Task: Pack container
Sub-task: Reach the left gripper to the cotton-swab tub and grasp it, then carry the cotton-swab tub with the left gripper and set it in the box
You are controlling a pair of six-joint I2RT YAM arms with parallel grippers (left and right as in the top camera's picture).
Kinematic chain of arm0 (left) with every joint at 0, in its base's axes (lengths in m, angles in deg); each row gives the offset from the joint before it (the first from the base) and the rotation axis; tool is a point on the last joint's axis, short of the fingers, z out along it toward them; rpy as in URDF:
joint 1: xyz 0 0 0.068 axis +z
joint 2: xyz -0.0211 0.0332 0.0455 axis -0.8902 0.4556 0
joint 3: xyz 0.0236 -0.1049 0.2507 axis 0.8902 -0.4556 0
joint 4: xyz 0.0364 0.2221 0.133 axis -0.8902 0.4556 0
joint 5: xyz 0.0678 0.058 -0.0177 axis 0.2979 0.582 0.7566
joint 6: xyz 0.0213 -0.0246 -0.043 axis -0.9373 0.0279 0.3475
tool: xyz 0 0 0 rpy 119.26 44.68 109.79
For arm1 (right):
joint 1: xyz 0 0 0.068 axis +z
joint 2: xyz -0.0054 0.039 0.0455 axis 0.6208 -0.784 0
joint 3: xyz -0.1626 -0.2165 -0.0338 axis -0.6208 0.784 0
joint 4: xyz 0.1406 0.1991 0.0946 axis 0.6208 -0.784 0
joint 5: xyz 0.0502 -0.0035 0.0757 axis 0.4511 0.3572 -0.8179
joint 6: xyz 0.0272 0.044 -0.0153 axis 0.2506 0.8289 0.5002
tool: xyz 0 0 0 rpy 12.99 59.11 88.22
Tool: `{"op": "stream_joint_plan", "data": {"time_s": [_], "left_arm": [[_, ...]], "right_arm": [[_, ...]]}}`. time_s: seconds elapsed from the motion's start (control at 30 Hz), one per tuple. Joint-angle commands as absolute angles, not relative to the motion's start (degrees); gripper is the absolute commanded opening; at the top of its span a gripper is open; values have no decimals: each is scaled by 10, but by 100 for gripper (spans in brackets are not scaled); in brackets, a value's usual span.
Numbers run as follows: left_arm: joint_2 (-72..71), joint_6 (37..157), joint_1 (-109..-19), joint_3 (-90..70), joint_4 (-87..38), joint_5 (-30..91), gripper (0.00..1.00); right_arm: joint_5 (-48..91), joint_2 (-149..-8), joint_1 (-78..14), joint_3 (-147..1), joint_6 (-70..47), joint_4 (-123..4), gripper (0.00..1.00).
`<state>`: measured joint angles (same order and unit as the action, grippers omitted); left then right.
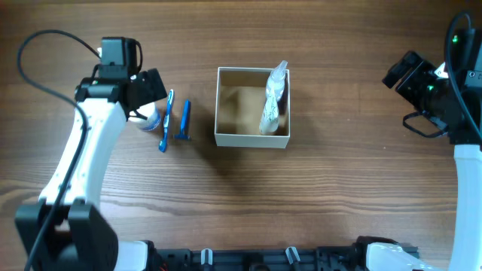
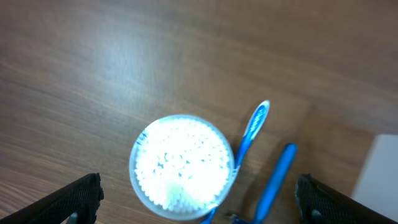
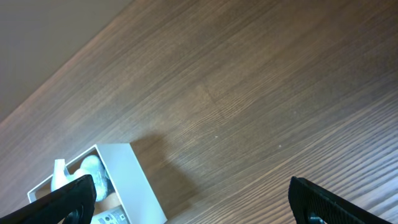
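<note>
The jar, toothbrush and razor (image 1: pixel 166 120) are on the other side of the container from my right gripper, so next my left gripper picks up the jar first and stands it next to the tube (image 1: pixel 248 101).
The container (image 1: pixel 252 140) is a square white-walled box with a tan inside at the table's middle. A white tube (image 1: pixel 273 98) leans inside it at the right. It also shows in the right wrist view (image 3: pixel 134 180). A round white-lidded jar (image 2: pixel 181 167) stands under my left gripper (image 2: pixel 199 202), whose fingers are wide open on either side of it, above it. A blue toothbrush (image 1: pixel 166 119) and a blue razor (image 1: pixel 184 119) lie right of the jar. My right gripper (image 3: pixel 193 199) is open and empty, high at the far right.
The toothbrush (image 2: pixel 249 140) and razor (image 2: pixel 273 180) lie close to the jar, between my left fingers in the left wrist view. The container's left wall stands a short way right of the razor. Bare wood lies between container and right arm.
</note>
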<state>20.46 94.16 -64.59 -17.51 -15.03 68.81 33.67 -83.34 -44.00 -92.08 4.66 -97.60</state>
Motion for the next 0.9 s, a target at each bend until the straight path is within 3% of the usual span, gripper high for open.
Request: {"op": "stream_joint_plan", "data": {"time_s": [0.0,0.37,0.63,0.87], "left_arm": [[247,930,-630,-167,-144,690,100],[341,930,-630,-167,-144,695,99],[325,928,-630,-167,-160,696,62],[178,928,-661,-164,-117,643,77]], "right_arm": [[331,-838,-442,-925,47,-976,100],[331,-838,-442,-925,47,-976,100],[331,-838,-442,-925,47,-976,100],[331,-838,-442,-925,47,-976,100]]}}
